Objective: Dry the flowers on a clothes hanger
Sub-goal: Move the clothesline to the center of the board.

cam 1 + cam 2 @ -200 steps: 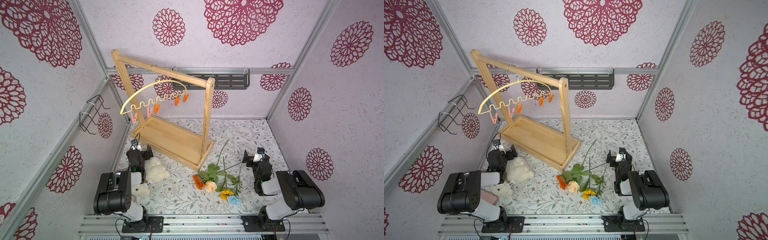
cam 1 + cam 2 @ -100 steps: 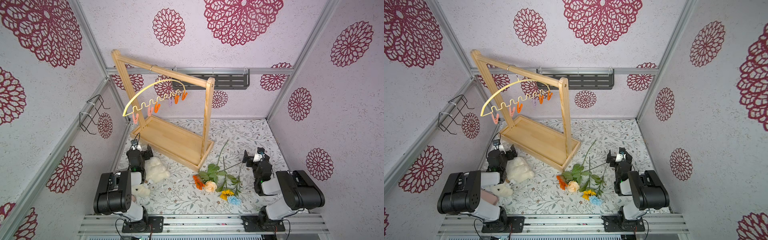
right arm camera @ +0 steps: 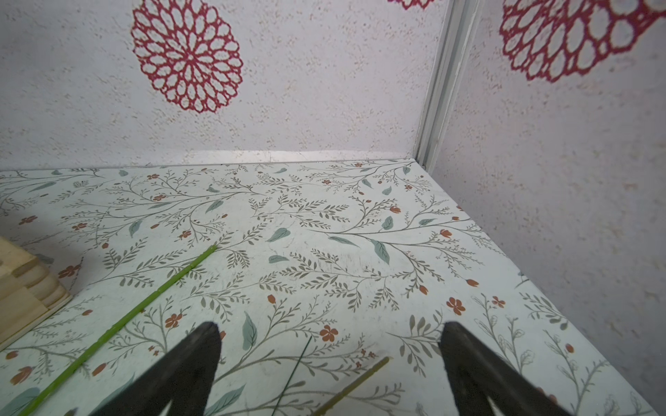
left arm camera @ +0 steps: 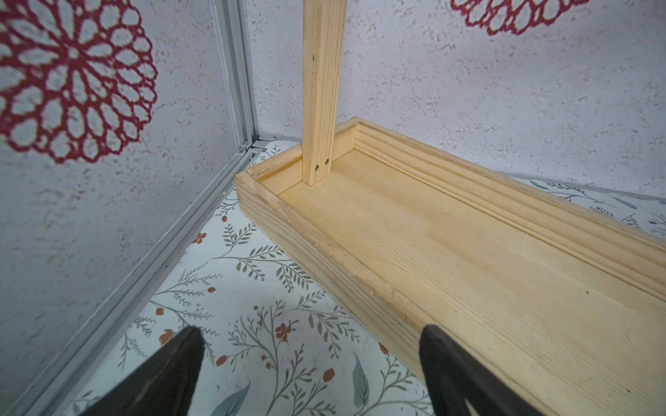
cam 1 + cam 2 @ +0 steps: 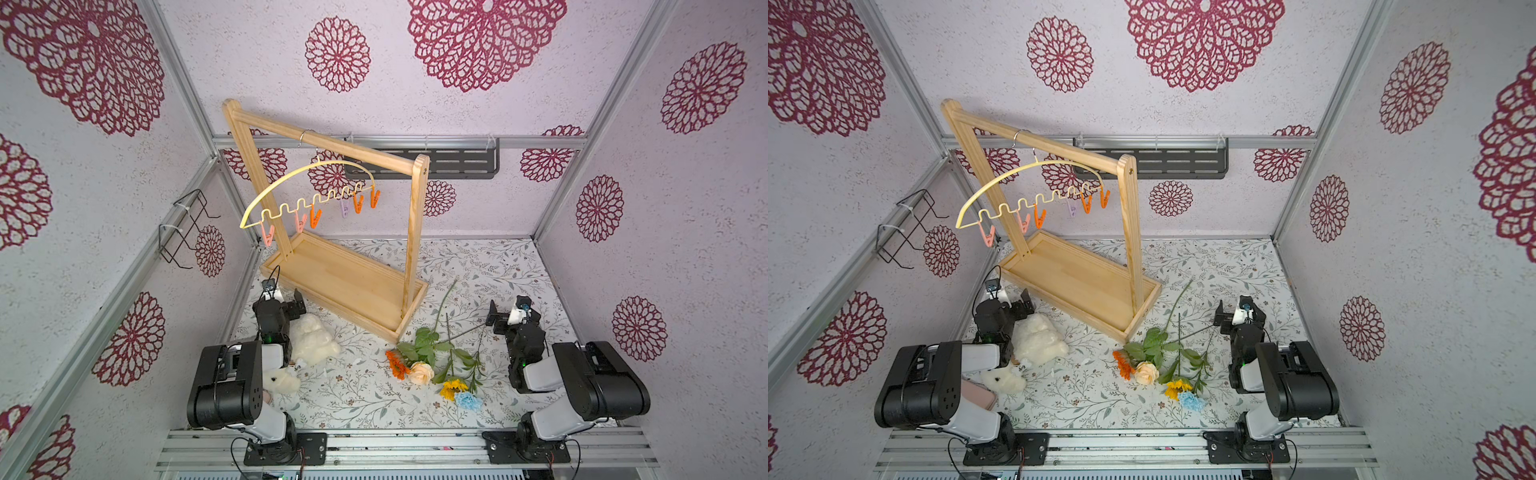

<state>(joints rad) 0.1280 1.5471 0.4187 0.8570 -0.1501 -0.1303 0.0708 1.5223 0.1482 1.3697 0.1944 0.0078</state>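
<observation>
Next, my right gripper pulls the rack's near post (image 5: 412, 276) first to square the wooden rack, because it stands diagonally with its near corner at the flowers (image 5: 393, 334).
The flowers (image 5: 432, 365) (image 5: 1158, 365) lie in a loose bunch on the floral mat, heads toward the front: orange gerbera (image 5: 395, 363), peach rose (image 5: 420, 371), sunflower (image 5: 452, 386), light blue carnation (image 5: 468, 401). The pale-yellow clothes hanger (image 5: 307, 183) (image 5: 1025, 176) hangs by its hook from the wooden rack's top bar, with several clothespins (image 5: 357, 203) on its wavy bar. My right gripper (image 5: 505, 318) (image 3: 329, 327) is open, low over the mat, with two stem ends (image 3: 360, 378) between its fingers, untouched. My left gripper (image 5: 286, 297) (image 4: 310, 333) is open and empty beside the rack's base.
The wooden rack (image 5: 409, 232) (image 4: 396, 234) stands diagonally at the back left. A white plush toy (image 5: 311, 340) and a smaller one (image 5: 282, 380) lie by the left arm. A black wire rack (image 5: 183, 228) is on the left wall, a black shelf (image 5: 457, 164) on the back wall.
The hanger sways slightly on its hook, swinging a little one way and back. Both arms and the flowers stay still.
</observation>
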